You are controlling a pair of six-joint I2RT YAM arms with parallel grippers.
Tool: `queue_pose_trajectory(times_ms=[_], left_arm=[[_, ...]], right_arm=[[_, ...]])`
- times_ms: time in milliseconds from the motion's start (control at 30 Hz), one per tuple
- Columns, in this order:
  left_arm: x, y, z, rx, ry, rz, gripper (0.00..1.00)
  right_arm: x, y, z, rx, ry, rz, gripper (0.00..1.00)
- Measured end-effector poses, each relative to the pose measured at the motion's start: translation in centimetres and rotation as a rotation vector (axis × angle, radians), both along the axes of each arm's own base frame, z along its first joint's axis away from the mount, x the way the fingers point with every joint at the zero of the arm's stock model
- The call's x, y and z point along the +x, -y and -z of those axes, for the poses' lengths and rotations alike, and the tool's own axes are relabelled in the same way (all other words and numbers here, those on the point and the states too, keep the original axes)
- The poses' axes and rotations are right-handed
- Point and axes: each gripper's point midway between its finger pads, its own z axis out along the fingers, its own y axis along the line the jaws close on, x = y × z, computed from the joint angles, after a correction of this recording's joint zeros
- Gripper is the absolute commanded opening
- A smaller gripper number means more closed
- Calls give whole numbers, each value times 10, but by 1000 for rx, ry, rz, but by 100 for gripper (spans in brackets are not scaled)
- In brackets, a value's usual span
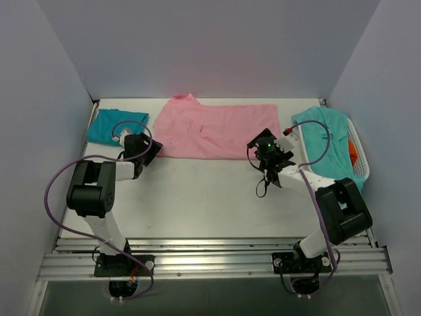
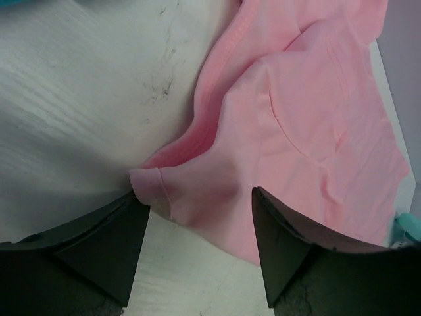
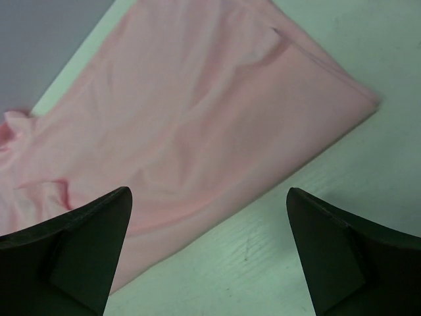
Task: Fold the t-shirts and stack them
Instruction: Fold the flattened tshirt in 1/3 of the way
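My right gripper is to grab the t-shirt's near corner [image 3: 370, 104] by the basket before both grippers pull the pink t-shirt closer, because it is lying close to the back wall.
A large light pink t-shirt [image 1: 210, 128] lies spread across the back of the table. My left gripper [image 1: 152, 151] is at its lower left corner. In the left wrist view the gripper [image 2: 197, 197] is open, and a folded hem corner of the pink t-shirt [image 2: 296, 131] lies in the gap, touching the left finger [image 2: 125, 230]. My right gripper [image 1: 264, 151] hangs over the shirt's lower right edge. Seen from the right wrist, it [image 3: 207, 194] is wide open above the pink t-shirt [image 3: 184, 112], gripping nothing. A darker teal t-shirt [image 1: 115, 126] lies at back left. An aqua-green t-shirt [image 1: 325, 141] drapes over the basket.
A white plastic laundry basket [image 1: 360, 155] stands at the right edge with something orange inside. Grey walls close in the table at the back and both sides. The white table [image 1: 197, 197] runs bare from the shirts to the arm bases.
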Motion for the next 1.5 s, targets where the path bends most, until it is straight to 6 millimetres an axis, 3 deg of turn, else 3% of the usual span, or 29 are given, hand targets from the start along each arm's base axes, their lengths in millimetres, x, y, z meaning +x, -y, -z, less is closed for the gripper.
queue_pose_trajectory(times_ms=[133, 167, 233, 267, 400, 767, 933, 967, 1100, 1233, 1400, 1500], left_arm=[[8, -5, 5, 5, -10, -42, 50], [9, -7, 7, 7, -16, -52, 37], [12, -10, 11, 17, -29, -67, 19], [12, -11, 15, 21, -39, -74, 4], [20, -14, 17, 26, -45, -89, 2], [26, -14, 17, 27, -40, -92, 2], [27, -15, 17, 23, -39, -91, 2], [27, -15, 17, 23, -39, -90, 2], [27, -15, 17, 21, -39, -88, 2], [27, -15, 18, 21, -39, -88, 2], [28, -15, 17, 20, -36, -87, 2], [28, -14, 17, 19, -34, -87, 2]], right_arm=[[-3, 12, 27, -27, -74, 40, 100], [-4, 15, 33, -30, -88, 50, 100], [-5, 19, 43, -30, -113, 66, 100], [-6, 22, 48, -32, -128, 76, 100], [-13, 40, 63, -44, -180, 144, 100], [-27, 70, 77, -61, -222, 249, 97], [-24, 79, 85, -59, -226, 272, 81], [-21, 81, 86, -66, -219, 279, 73], [-12, 88, 86, -48, -188, 297, 69], [-4, 91, 88, -38, -168, 302, 49], [4, 91, 89, -23, -153, 298, 46], [9, 89, 90, -18, -148, 287, 36]])
